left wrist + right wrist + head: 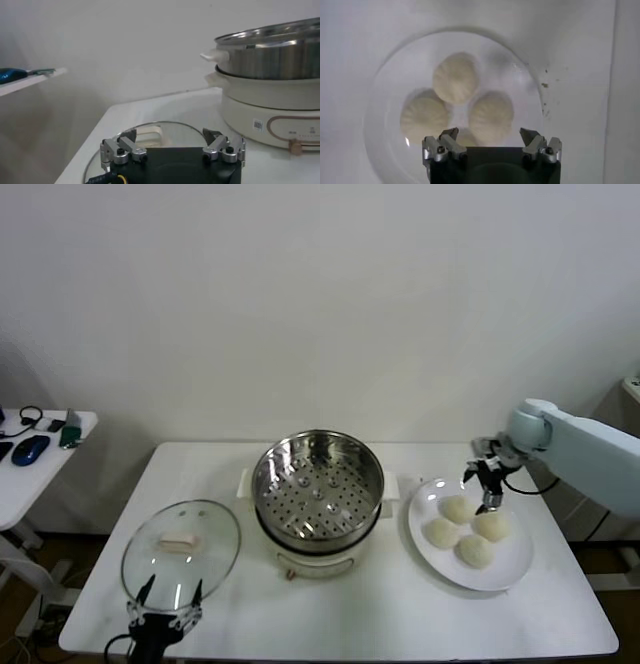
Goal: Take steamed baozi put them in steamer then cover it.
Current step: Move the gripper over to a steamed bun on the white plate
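The white plate shows in gaps (472, 101) between the baozi, so the back baozi (459, 509) will come free alone when I lift it, its neighbours staying put.
Several cream-white baozi (457, 508) lie on a flat white plate (515, 569) at the table's right. My right gripper (487, 484) hovers open just above them; in the right wrist view the baozi (491, 116) sit beyond its spread fingertips (490, 135), nothing between them. The steel steamer (318, 484) stands uncovered mid-table with its perforated tray bare, and also shows in the left wrist view (272, 55). The glass cover (181, 544) lies flat at the left, its white handle up. My left gripper (168, 596) is open at the cover's near rim (170, 127).
A small white side table (40, 446) with a blue mouse and headphones stands off to the left. The white work table (330, 614) ends just in front of the left gripper. A white wall lies behind.
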Controlling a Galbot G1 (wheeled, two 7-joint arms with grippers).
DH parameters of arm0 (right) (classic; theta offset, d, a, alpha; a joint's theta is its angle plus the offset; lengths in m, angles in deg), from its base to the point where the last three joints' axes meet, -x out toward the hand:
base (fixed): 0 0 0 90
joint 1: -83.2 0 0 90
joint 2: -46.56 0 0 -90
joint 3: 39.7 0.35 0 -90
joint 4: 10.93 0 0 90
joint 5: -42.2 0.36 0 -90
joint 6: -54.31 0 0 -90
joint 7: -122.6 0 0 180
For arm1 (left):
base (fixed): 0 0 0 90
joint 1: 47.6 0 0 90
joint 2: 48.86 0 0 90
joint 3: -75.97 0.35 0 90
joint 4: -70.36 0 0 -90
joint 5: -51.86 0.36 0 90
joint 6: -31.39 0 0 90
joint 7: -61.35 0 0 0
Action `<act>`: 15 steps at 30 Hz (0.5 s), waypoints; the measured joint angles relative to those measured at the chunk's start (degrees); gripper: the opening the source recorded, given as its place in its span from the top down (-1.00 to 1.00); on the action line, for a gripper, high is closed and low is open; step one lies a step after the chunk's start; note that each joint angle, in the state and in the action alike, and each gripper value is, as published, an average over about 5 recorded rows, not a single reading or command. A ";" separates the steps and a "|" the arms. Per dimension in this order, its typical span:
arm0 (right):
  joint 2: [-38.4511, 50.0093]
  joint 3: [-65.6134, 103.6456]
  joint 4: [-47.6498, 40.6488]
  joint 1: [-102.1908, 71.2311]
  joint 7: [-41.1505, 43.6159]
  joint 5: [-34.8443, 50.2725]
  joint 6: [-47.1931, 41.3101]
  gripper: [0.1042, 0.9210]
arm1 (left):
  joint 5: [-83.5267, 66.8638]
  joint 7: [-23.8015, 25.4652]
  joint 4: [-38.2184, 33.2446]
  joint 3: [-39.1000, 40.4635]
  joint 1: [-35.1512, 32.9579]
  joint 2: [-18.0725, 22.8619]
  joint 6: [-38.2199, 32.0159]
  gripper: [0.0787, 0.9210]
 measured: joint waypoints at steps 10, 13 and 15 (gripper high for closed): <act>-4.21 2.91 -5.97 -4.17 0.19 -2.23 0.02 -0.68 | 0.21 -0.05 0.58 0.22 -0.21 0.19 -0.04 -0.77; -4.70 3.83 -7.03 -5.21 0.24 -2.59 0.05 -0.61 | 0.34 -0.05 0.60 0.36 -0.26 0.27 -0.04 -0.77; -5.04 4.40 -7.69 -5.77 0.25 -2.82 0.12 -0.55 | 0.39 -0.05 0.62 0.39 -0.26 0.29 -0.04 -0.77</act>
